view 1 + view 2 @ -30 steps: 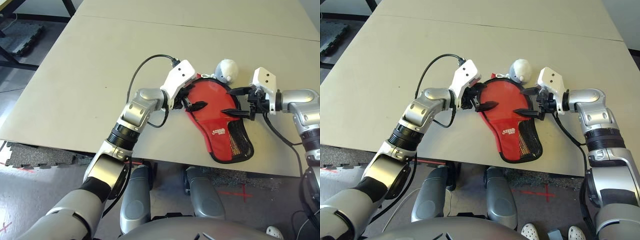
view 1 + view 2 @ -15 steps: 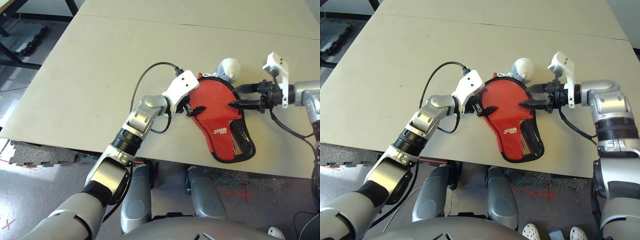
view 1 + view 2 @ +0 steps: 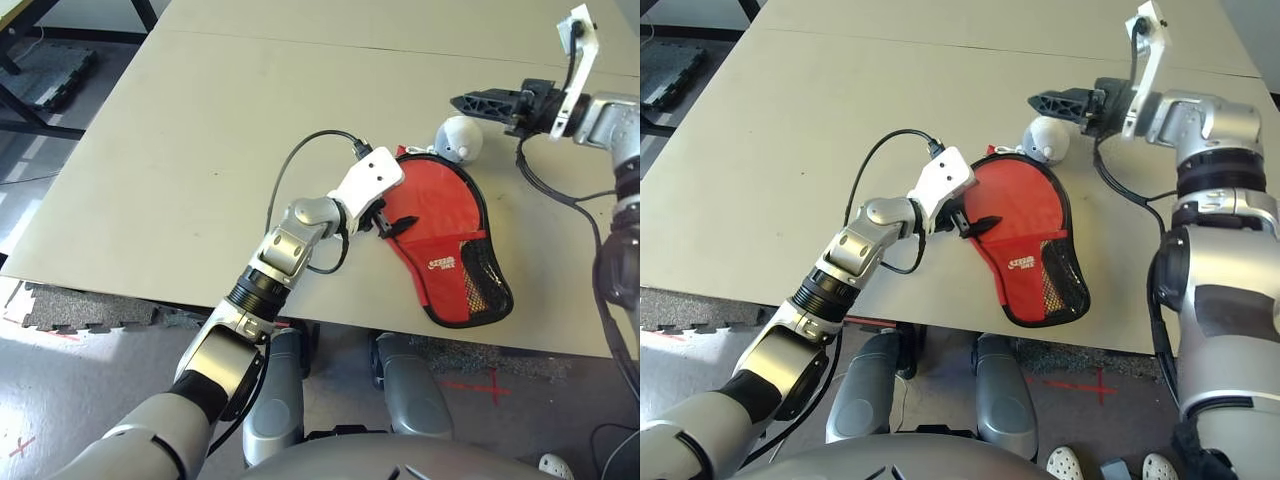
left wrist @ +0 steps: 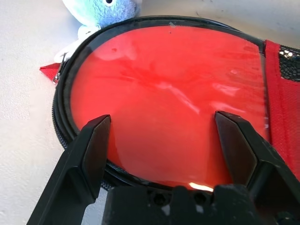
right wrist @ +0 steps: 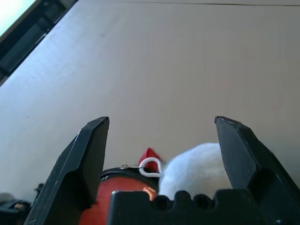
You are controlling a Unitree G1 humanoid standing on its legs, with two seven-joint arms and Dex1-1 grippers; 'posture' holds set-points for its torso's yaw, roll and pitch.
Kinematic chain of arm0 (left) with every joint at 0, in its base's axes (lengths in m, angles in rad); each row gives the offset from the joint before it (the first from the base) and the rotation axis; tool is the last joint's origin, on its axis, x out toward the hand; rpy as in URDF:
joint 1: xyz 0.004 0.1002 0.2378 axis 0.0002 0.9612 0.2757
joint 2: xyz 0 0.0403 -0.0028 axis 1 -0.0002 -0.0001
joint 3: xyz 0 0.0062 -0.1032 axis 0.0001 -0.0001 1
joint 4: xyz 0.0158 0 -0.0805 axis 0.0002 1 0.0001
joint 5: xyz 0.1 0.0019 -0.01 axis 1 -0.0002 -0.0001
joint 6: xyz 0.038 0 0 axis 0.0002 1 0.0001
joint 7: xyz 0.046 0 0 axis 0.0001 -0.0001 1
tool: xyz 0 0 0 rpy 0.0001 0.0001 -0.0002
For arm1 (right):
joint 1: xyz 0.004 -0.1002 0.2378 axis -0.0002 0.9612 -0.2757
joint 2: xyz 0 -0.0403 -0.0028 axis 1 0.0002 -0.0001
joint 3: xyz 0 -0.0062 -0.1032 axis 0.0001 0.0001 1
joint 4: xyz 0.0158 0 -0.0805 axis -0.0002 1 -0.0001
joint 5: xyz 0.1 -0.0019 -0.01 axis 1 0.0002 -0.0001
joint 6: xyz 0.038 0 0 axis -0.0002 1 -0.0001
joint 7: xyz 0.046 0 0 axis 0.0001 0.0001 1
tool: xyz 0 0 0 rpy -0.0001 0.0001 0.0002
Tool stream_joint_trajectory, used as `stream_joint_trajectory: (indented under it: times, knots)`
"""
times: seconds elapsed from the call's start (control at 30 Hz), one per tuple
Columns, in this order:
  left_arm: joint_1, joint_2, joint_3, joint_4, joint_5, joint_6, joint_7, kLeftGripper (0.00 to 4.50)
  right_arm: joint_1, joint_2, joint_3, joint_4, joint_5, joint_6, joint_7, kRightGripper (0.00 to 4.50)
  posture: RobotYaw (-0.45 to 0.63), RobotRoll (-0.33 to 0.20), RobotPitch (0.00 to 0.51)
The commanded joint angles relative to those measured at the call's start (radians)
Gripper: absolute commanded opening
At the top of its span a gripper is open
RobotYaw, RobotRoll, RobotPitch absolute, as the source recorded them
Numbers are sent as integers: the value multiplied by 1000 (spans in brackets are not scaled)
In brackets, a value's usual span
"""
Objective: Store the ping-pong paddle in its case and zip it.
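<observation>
The plush toy (image 3: 459, 139) tied to the case's zipper sits below my right gripper's open fingers. I keep lowering them until they can close around the toy's middle (image 3: 1046, 141).
The red case (image 3: 440, 215) lies flat near the table's front edge, its black mesh pocket (image 3: 480, 285) toward me. Its black zipper edge (image 4: 63, 117) runs round the glossy red round part (image 4: 164, 79). The ping-pong paddle is hidden; no handle shows. My left gripper (image 3: 392, 215) is open, low at the case's left edge, fingers (image 4: 91, 150) spread over the round part. My right gripper (image 3: 470, 100) is open and raised, behind and above the white and grey-blue plush toy (image 3: 460, 138). A white loop (image 5: 149, 164) joins the plush toy to the case's far end.
The tan table (image 3: 200, 150) stretches wide to the left and back, with a seam across it far back. A black cable (image 3: 290, 165) loops from my left wrist over the table. The case's narrow end reaches close to the front edge (image 3: 560, 345). Black floor mats (image 3: 60, 310) lie below left.
My right gripper has pulled off the case's right side, rising and moving back to above the plush toy. My left gripper stays at the case's left edge, shifted slightly right.
</observation>
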Motion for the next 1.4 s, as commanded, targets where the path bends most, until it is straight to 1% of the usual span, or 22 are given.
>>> stream_joint_trajectory:
  times: [0.03, 0.13, 0.2, 0.37, 0.57, 0.63, 0.7, 0.77, 0.8, 0.93, 1.03, 1.07, 1.13, 1.4]
  knots:
    - [65, -2, -57, 29, 13, 75, -6, 4436, -6, 15, -30, 86, -29, -31, -130, 4500, -63, 0, 272]
    - [74, -8, -62, 9, 13, 90, -2, 4436, 1, 34, -54, 132, -37, -36, -225, 4500, -58, 0, 275]
    - [81, -11, -65, -4, 13, 99, -1, 4436, 10, 44, -61, 148, -43, -39, -256, 4500, -60, 0, 276]
    - [92, -17, -75, -19, 14, 108, 2, 4436, 36, 64, -79, 164, -50, -35, -274, 4500, -58, 0, 280]
    - [91, -19, -71, -16, 13, 106, 5, 4436, 61, 68, -112, 175, -41, 35, -281, 4500, -54, 0, 284]
    - [92, -18, -69, -14, 14, 103, 6, 4500, 64, 62, -124, 175, -37, 68, -277, 4242, -51, 0, 287]
    - [92, -19, -67, -14, 14, 104, 8, 4500, 68, 54, -129, 173, -39, 94, -265, 3766, -51, 0, 288]
    - [89, -20, -65, -12, 14, 104, 10, 4500, 73, 46, -131, 169, -44, 113, -250, 3135, -53, 0, 291]
    - [88, -20, -64, -10, 14, 104, 10, 4500, 76, 44, -130, 166, -48, 117, -244, 2700, -53, 0, 291]
    - [85, -23, -65, -5, 15, 100, 12, 4500, 84, 30, -127, 158, -53, 126, -222, 1373, -57, 0, 293]
    - [81, -23, -69, 0, 17, 101, 9, 4500, 87, 12, -121, 151, -59, 127, -205, 570, -64, 0, 293]
    - [79, -23, -71, 2, 17, 101, 7, 4500, 87, 4, -117, 148, -63, 124, -197, 385, -66, 0, 292]
    - [75, -22, -73, 7, 18, 102, 6, 4500, 86, -11, -107, 144, -72, 120, -181, 254, -68, 0, 292]
    - [59, -26, -84, 35, 20, 98, 3, 4500, 81, -91, -58, 133, -123, 90, -102, 250, -82, 0, 288]
